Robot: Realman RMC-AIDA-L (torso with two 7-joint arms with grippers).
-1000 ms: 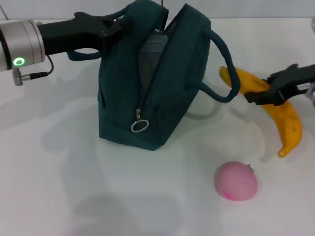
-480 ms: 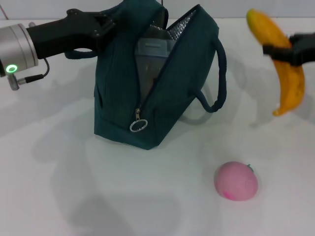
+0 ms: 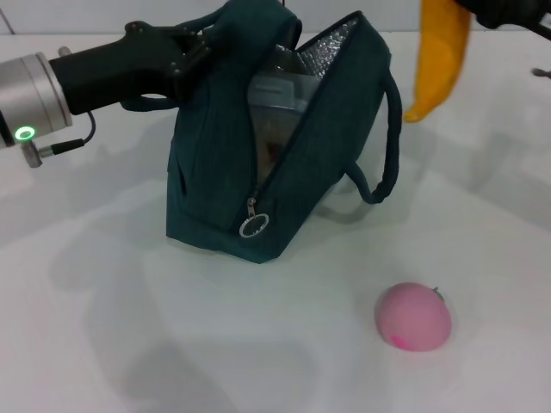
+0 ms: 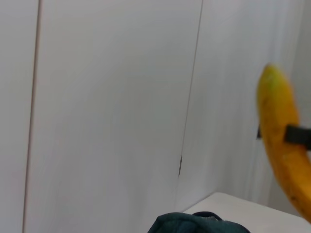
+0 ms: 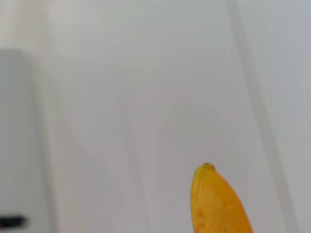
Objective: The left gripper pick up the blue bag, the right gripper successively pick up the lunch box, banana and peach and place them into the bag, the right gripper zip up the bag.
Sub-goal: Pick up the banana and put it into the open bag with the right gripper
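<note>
I should keep my right gripper carrying the banana (image 3: 437, 64) over, as it hangs tip down and the bag's opening (image 3: 293, 82) stands open, until its tip enters, then release.
The blue bag (image 3: 215, 172) stands on the white table, unzipped, its silver lining showing. My left gripper (image 3: 191, 50) is shut on the bag's top at the near handle and holds it up. The lunch box (image 3: 277, 96) sits inside the bag. My right gripper (image 3: 484, 10), at the top right edge, is shut on the banana (image 3: 439, 60), which hangs in the air to the right of the bag's opening. The banana also shows in the left wrist view (image 4: 284, 145) and the right wrist view (image 5: 218, 204). The peach (image 3: 413, 317) lies on the table at the front right.
The zipper's metal ring pull (image 3: 253, 226) hangs at the bag's front end. The bag's second handle (image 3: 389, 129) droops on its right side. The white table (image 3: 129, 327) spreads around the bag.
My right gripper has lifted the banana off the table and carried it up and left toward the bag. The bag's mouth has opened wider. The peach has not moved.
</note>
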